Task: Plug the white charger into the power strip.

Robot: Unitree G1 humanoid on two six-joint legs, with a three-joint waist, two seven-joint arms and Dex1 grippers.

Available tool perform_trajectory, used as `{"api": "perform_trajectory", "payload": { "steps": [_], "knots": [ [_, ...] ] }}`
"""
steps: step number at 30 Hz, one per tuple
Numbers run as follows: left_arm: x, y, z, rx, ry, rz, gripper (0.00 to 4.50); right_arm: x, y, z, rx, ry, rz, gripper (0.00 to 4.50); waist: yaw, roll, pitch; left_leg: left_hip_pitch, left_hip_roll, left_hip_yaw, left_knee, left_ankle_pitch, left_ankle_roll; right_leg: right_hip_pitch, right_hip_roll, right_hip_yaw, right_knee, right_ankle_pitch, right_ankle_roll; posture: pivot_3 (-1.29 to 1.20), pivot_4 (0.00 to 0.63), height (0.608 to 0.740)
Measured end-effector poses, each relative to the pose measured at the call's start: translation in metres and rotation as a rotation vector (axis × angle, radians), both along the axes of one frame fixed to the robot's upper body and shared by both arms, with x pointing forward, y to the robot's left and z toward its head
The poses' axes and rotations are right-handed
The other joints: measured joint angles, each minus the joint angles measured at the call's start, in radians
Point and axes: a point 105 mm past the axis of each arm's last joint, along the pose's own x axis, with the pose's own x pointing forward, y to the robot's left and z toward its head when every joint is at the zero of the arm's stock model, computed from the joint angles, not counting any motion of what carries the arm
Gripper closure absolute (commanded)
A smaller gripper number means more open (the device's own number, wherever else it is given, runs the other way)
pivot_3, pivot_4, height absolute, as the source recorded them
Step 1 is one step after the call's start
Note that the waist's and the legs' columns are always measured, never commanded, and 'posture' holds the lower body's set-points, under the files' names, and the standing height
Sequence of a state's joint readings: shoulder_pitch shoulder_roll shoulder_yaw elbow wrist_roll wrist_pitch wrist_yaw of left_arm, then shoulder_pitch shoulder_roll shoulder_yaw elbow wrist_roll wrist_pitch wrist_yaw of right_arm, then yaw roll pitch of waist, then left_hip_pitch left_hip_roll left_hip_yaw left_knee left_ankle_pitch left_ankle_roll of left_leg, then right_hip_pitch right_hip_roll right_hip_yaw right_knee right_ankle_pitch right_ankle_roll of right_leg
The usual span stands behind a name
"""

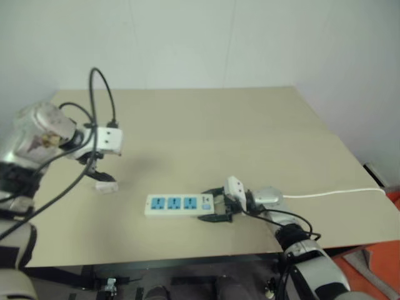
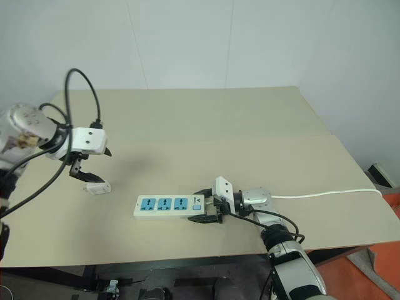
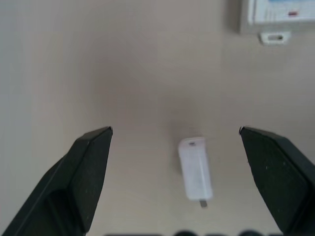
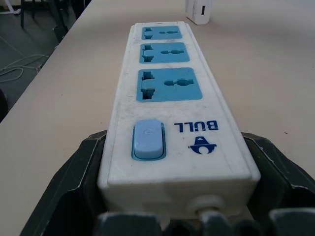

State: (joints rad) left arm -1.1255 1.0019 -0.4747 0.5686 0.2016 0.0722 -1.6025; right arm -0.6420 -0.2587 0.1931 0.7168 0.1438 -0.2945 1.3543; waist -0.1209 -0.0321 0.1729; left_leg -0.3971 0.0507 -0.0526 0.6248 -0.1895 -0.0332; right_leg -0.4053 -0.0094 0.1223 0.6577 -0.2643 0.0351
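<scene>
The dark prong (image 3: pixel 203 203) pokes out opposite the charger's small port, so the white charger (image 3: pixel 196 169) will stand upright with its port facing up when the robot pushes it into the power strip's socket.
The white charger (image 1: pixel 106 186) lies flat on the tan table, left of the power strip (image 1: pixel 178 204). My left gripper (image 1: pixel 100 171) hovers just above it, pointing down, open; in the left wrist view the charger (image 3: pixel 196 168) lies between the spread fingers (image 3: pixel 88 167), touching neither. The power strip (image 4: pixel 167 98) is a white bar with three blue sockets and a blue switch. My right gripper (image 1: pixel 213 204) is shut on its switch end, one black finger against each long side (image 4: pixel 81 172).
The strip's thin white cord (image 1: pixel 337 193) runs right to the table's edge. The tan table (image 1: pixel 250 137) stretches back to a pale wall. A black cable (image 1: pixel 94 94) loops above my left wrist. The table's front edge is close below the strip.
</scene>
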Motion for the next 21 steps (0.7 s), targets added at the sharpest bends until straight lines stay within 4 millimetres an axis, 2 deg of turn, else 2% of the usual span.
{"api": "perform_trajectory", "payload": {
  "steps": [4,8,21],
  "knots": [
    [0.009,0.001,-0.002,0.139,0.048,0.027,0.0,0.0,0.001,0.0,0.001,-0.002,0.001,1.09,-0.003,0.0,0.0,0.001,0.0,0.0,0.0,0.0,0.0,0.0,0.0,0.001,0.001,0.0,0.0,0.0,0.15,0.74],
    [0.011,0.009,-0.028,0.235,0.148,0.07,0.0,0.001,-0.001,0.0,-0.002,0.001,-0.004,1.09,0.002,0.0,0.0,0.0,0.0,-0.001,0.001,0.0,0.0,0.0,0.0,0.0,0.003,0.0,0.0,0.0,0.15,0.74],
    [0.015,0.016,-0.054,0.307,0.219,0.129,0.0,0.001,0.0,0.001,-0.003,0.018,-0.01,1.09,0.001,0.0,0.0,0.0,0.0,-0.001,0.002,0.0,0.0,-0.001,0.0,0.0,0.004,0.0,0.001,0.0,0.15,0.74]
  ]
}}
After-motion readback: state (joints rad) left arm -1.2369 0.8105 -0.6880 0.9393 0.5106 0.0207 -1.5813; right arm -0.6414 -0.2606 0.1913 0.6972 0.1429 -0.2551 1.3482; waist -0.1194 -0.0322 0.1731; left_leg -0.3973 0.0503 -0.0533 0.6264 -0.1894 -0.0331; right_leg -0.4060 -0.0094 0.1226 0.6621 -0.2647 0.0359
